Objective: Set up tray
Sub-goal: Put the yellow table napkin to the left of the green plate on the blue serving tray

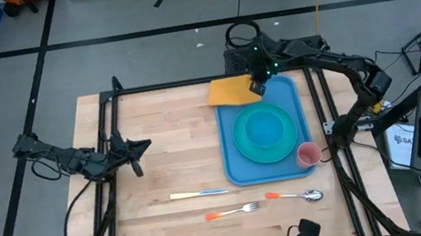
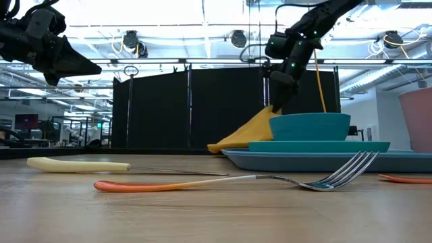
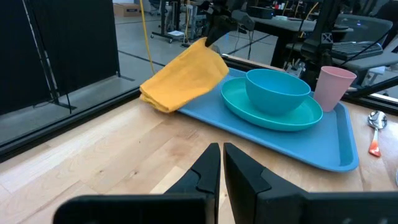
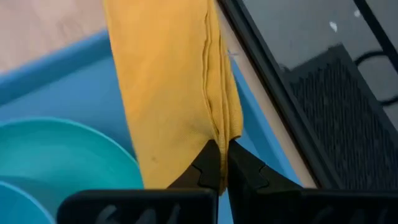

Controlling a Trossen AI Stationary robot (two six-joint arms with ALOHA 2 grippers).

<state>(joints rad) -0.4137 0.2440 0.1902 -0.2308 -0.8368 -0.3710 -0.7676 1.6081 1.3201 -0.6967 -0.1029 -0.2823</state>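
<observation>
The blue tray's far strip (image 1: 280, 86) behind the plate is open. My right gripper continues to pull the napkin over it until the napkin's lower end (image 1: 216, 94) is inside.
The blue tray (image 1: 229, 144) lies on the table's right half, carrying a turquoise plate (image 1: 247, 148) with a bowl (image 1: 265, 127) on it and a pink cup (image 1: 309, 154) at its near right corner. A yellow-orange napkin (image 1: 230, 91) slants across the tray's far left corner, one end raised, the other end (image 3: 155, 96) on the wood. My right gripper (image 1: 257, 87) is shut on the napkin's raised end over the tray's far rim. My left gripper (image 1: 137, 152) hovers shut at the table's left side, off the wood. My right gripper pinches the napkin's raised end at a folded edge of several layers (image 4: 219, 132) between its two fingers, coming from above and slanting down. The napkin hangs slack from the hold; its lower end (image 2: 223, 146) rests on the table beside the tray.
A cream-handled knife (image 1: 198, 193), an orange-handled fork (image 1: 233, 211) and an orange-handled spoon (image 1: 296, 196) lie on the wood near the table's near edge. A black frame (image 1: 112, 99) borders the table. Bare wood spans the table's left and middle.
</observation>
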